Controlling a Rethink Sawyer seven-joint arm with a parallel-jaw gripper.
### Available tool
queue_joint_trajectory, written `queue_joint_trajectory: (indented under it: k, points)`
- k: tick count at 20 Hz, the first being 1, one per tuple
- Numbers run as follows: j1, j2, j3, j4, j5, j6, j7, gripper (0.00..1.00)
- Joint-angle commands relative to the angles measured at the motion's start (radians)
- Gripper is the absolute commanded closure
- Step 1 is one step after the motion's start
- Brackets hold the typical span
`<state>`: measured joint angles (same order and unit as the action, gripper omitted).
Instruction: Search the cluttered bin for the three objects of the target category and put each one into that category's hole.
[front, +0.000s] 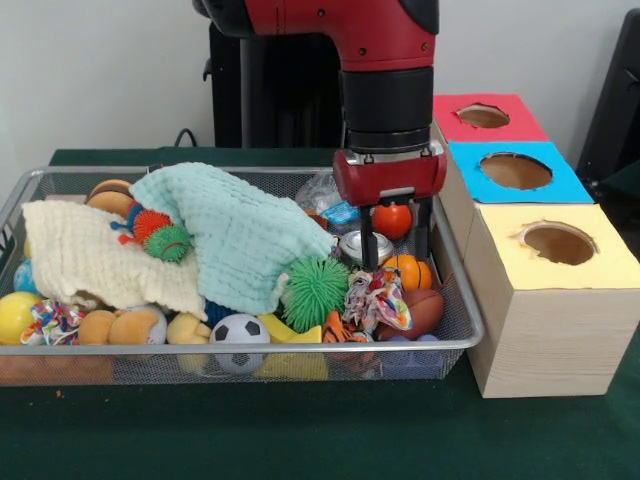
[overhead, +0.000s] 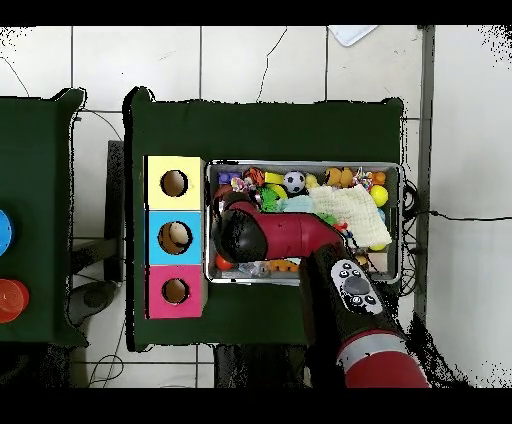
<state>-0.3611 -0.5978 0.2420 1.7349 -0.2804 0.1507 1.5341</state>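
Note:
My gripper is going to push the white spotted fabric piece (front: 377, 302) into the yellow-topped box's hole. The fabric piece has loose, splayed flaps (front: 397, 311), so it will bunch up across the hole when I push it in.
The silver wire-mesh bin (front: 462, 300) is full of toys and cloths; it also shows in the overhead view (overhead: 402, 215). One white spotted fabric piece (front: 374, 297) lies at its front right, and another knotted one (front: 52, 322) lies at the front left. I can make out no third piece. My gripper (front: 396, 245) hangs open and empty over the bin's right end, just behind the first piece. In the overhead view the arm (overhead: 270, 235) hides it. The yellow-topped box's round hole (front: 558, 243) is right of the bin, and it shows in the overhead view too (overhead: 174, 183).
A mint cloth (front: 235, 230) and a cream cloth (front: 95, 255) cover the bin's middle and left. A green spiky ball (front: 314, 290), soccer ball (front: 240, 335), brown football (front: 425, 312), silver can (front: 352, 246) and orange balls lie around the gripper. Blue-topped (front: 515, 170) and red-topped (front: 483, 116) boxes stand behind the yellow one.

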Motion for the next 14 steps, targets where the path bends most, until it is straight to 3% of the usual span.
queue_joint_trajectory:
  k: [1,5,9,11,13,14]
  points:
    - [0.009,0.126,-0.021,-0.132,-0.033,-0.081,0.110,0.00]
    - [0.059,0.200,-0.115,-0.186,-0.025,-0.026,0.115,0.00]
    - [0.091,0.244,-0.162,-0.223,-0.016,0.021,0.113,0.00]
    - [0.115,0.259,-0.196,-0.236,0.002,0.095,0.117,0.00]
    - [0.141,0.271,-0.224,-0.251,0.025,0.280,0.090,0.00]
    - [0.150,0.274,-0.234,-0.245,0.035,0.322,0.087,1.00]
